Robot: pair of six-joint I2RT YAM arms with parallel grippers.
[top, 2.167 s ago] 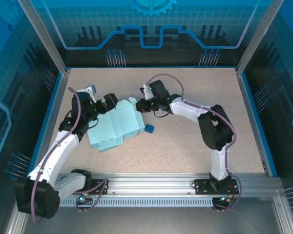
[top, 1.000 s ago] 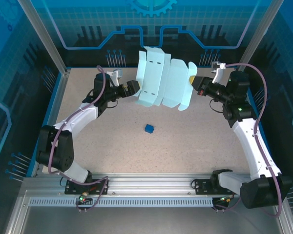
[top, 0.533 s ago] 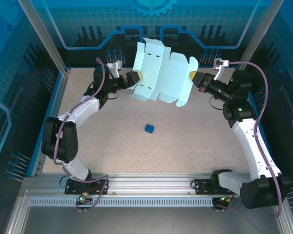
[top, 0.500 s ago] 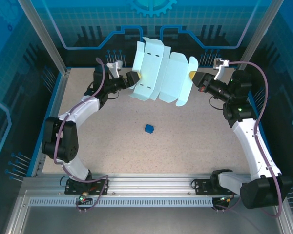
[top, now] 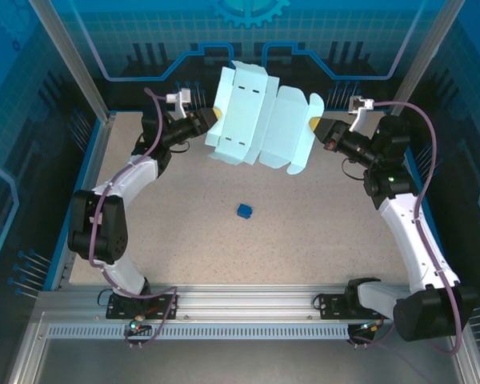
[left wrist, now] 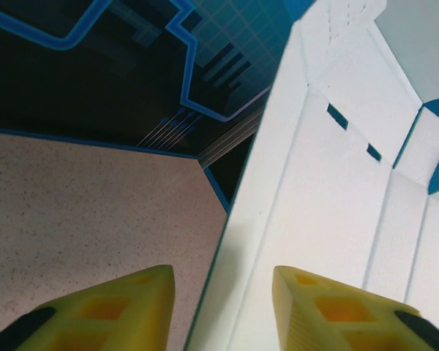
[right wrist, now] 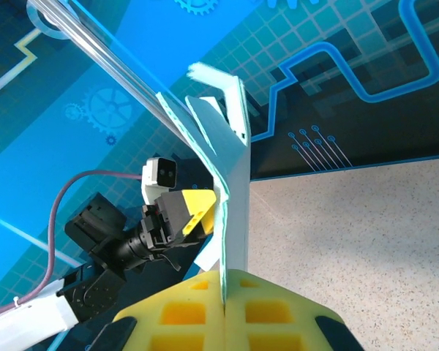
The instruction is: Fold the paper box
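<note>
I should turn the lid toward the front and grab the slotted panel's far flap [top: 250, 68], because my right gripper is holding the paper box by the lid's end flap [top: 306, 134].
The paper box [top: 264, 128] is a flat pale cyan die-cut sheet, held up in the air over the back of the table. My right gripper [top: 314, 122] is shut on its right edge, and in the right wrist view the card [right wrist: 234, 212] runs edge-on into the closed yellow jaws [right wrist: 224, 274]. My left gripper [top: 214, 112] is at the sheet's left edge. In the left wrist view the box [left wrist: 329, 197] has its edge between the two yellow fingers, which stand apart [left wrist: 223, 272], a gap showing only between the left finger and the card, which runs on behind the right finger.
A tiny dark blue cube [top: 244, 210] lies on the speckled table [top: 320, 232] below the sheet. Blue panel walls and aluminium posts close in the back and sides. The left gripper also appears beyond the card in the right wrist view [right wrist: 197, 208].
The left gripper has moved up and back along the sheet's left edge, its jaws narrowing around the edge. The sheet has lifted off the table. The right arm has moved up and to the right.
</note>
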